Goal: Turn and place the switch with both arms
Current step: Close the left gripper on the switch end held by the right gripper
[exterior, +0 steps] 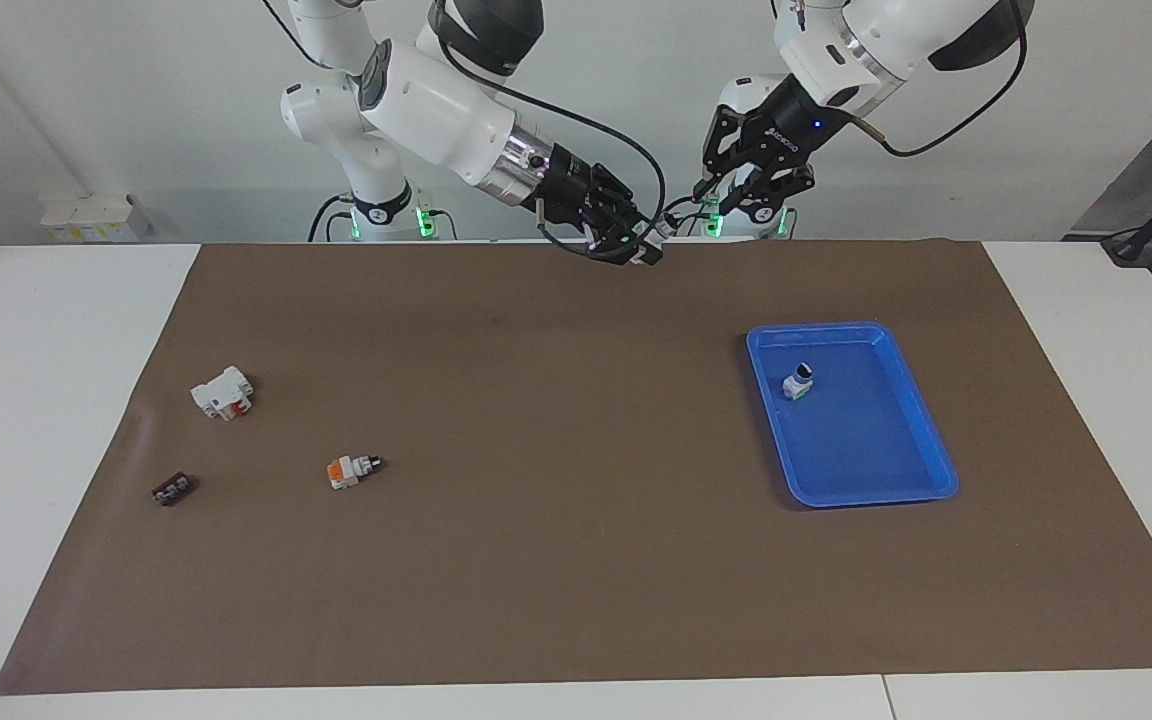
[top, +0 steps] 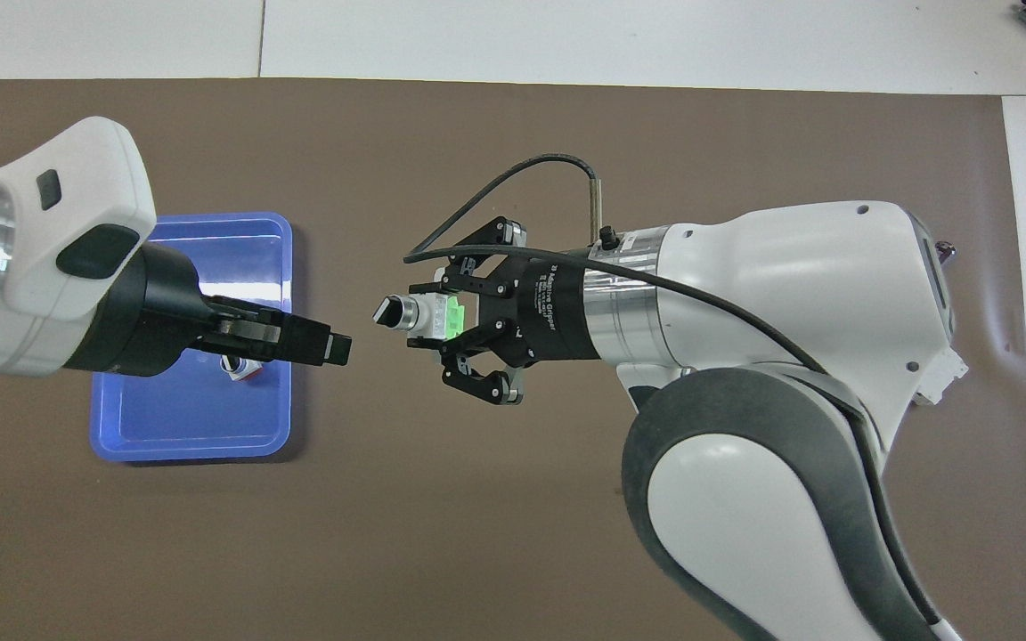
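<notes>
My left gripper's fingers are short of the cap [top: 393,312], which sits off line. My right gripper should bring the switch [top: 432,317] closer before my left gripper turns the cap.
The switch [top: 424,313], white with a bright green block and a black round cap, is held up in the air with my right gripper [top: 438,317] shut on its body. Its cap points toward the left arm's end of the table. In the facing view the right gripper [exterior: 636,247] hangs over the mat's edge nearest the robots, and the switch [exterior: 658,229] juts from it. My left gripper [top: 328,342] faces the cap, a small gap short of it. It is seen edge-on over the tray's rim. The left gripper [exterior: 714,200] stands open and holds nothing.
A blue tray [exterior: 936,470] lies toward the left arm's end, with a like white switch [exterior: 798,382] standing in it. Toward the right arm's end lie an orange-block switch [exterior: 351,468], a white blocky part [exterior: 223,392] and a small black part [exterior: 172,489].
</notes>
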{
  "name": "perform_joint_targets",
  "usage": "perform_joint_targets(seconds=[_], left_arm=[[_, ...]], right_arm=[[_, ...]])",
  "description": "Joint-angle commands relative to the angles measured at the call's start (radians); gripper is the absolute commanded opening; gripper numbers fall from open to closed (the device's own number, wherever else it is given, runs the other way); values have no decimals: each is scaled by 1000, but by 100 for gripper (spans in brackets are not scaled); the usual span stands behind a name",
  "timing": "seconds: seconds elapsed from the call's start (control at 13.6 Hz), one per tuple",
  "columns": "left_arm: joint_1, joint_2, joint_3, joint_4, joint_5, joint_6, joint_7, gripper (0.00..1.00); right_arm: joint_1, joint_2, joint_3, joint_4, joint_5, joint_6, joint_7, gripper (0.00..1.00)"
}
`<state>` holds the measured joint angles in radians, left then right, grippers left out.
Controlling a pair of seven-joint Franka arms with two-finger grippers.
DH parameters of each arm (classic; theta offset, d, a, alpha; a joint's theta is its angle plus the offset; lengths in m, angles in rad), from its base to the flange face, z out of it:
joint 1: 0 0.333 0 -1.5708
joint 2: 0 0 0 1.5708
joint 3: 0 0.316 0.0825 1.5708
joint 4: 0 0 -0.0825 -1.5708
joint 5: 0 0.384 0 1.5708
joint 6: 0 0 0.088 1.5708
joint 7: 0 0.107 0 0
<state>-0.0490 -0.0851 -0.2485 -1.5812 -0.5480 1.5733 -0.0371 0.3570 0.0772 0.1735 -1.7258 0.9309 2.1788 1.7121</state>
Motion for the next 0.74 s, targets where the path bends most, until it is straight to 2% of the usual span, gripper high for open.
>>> perform_joint_targets(seconds=[0.0, 0.07, 0.15, 0.22, 0.29, 0.44, 0.66], left_arm=[[-3, -28, 9, -29, -9, 3, 61, 100], [-3, -27, 8, -26, -6, 13, 92, 98], [-3, -27, -3, -28, -6, 37, 155, 80], [-3, -27, -6, -31, -6, 62, 207, 68], [-3, -25, -8, -36, -7, 80, 251, 47], [-3, -24, -9, -39, -18, 117, 383, 37], [-3, -21, -28, -46, -41, 154, 414, 36]], right_arm=[[-9, -8, 6, -9, 23, 16, 4, 0], [-9, -8, 6, -9, 23, 16, 4, 0], [-9, -8, 6, -11, 23, 16, 4, 0], [-9, -8, 6, -11, 23, 16, 4, 0], [-7, -8, 6, -9, 23, 18, 6, 0], [3, -10, 6, -11, 23, 18, 6, 0], [11, -7, 8, -11, 23, 62, 35, 0]])
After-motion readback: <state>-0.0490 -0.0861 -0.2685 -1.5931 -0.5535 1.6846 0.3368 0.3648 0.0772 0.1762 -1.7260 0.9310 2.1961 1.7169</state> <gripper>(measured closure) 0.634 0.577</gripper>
